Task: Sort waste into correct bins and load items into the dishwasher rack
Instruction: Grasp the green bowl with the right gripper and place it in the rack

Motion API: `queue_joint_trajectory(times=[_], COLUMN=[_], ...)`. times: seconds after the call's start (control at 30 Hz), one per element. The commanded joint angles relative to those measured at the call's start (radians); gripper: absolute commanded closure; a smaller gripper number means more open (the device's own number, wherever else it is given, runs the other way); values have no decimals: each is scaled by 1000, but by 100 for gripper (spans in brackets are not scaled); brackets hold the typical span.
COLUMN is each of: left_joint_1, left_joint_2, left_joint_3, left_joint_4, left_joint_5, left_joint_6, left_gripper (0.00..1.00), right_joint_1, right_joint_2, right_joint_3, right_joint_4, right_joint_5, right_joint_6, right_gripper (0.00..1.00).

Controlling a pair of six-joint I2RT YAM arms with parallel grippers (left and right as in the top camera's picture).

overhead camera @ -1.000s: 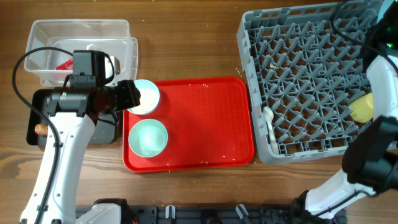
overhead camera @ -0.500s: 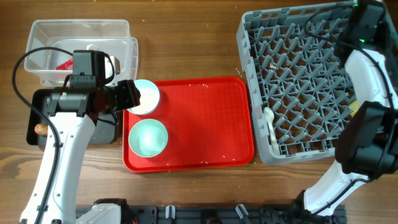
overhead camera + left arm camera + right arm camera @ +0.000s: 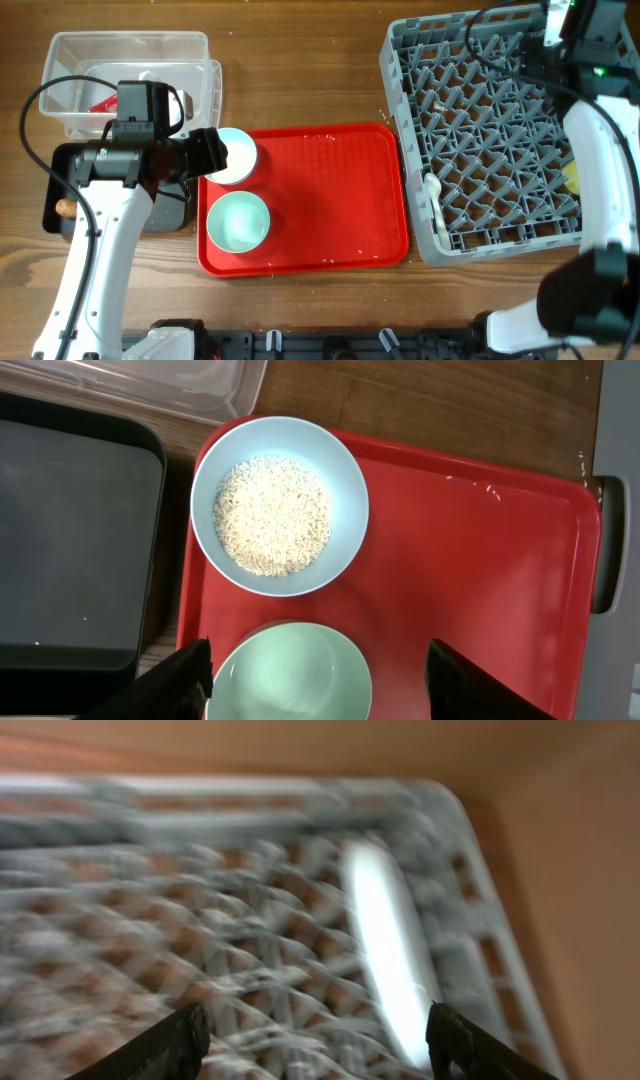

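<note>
I should go on moving my open right gripper to the mint-green bowl's rim (image 3: pixel 266 210) before it closes there. The bowl is empty and the red tray (image 3: pixel 322 203) beside it is clear.
My left gripper (image 3: pixel 315 685) hangs open above the red tray, its fingers either side of the mint-green bowl (image 3: pixel 290 675) and apart from it. Just beyond stands a pale bowl (image 3: pixel 278 505) of rice-like grains. In the overhead view the grey dishwasher rack (image 3: pixel 500 140) holds a white spoon (image 3: pixel 433 195) along its left wall. A yellow cup (image 3: pixel 571 178) lies at the rack's right side, partly hidden by my right arm. My right gripper (image 3: pixel 315 1030) is open and empty over the rack's far right corner; its view is blurred.
A clear tub (image 3: pixel 130 75) with a red wrapper (image 3: pixel 103 103) sits at the far left. In front of it a black tray (image 3: pixel 60 200) carries a brown stick (image 3: pixel 65 207). The red tray (image 3: pixel 330 200) lies between the bins and the rack.
My right gripper has opened and swung from the rack's right edge to its far right corner, leaving a white plate in the rack. The left arm has stayed put.
</note>
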Motion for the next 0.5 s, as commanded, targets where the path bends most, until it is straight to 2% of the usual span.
queue_joint_trajectory(times=[0.0,0.17,0.27,0.43,0.47], left_joint_1=[5,11,43,198,233], left_joint_2=[-11,-11,-11,-11,-11], left_joint_3=[7,7,7,7,7], left_joint_4=[-14,-96,-129,-161,-167], left_joint_5=[-22,-216,-218,-224,-217], left_joint_6=[5,-108,-109,-209,-210], left_gripper=[30,18,17,1,1], right_joint_1=[112,385,550,810,856], right_joint_2=[-64,-37,8,163,201], right_joint_3=[4,4,3,-4,-4], right_joint_4=[-63,-172,-229,-286,-282], right_joint_5=[-334,-435,-436,-440,-454], right_joint_6=[80,212,297,455,466], right_gripper=[28,28,28,29,29])
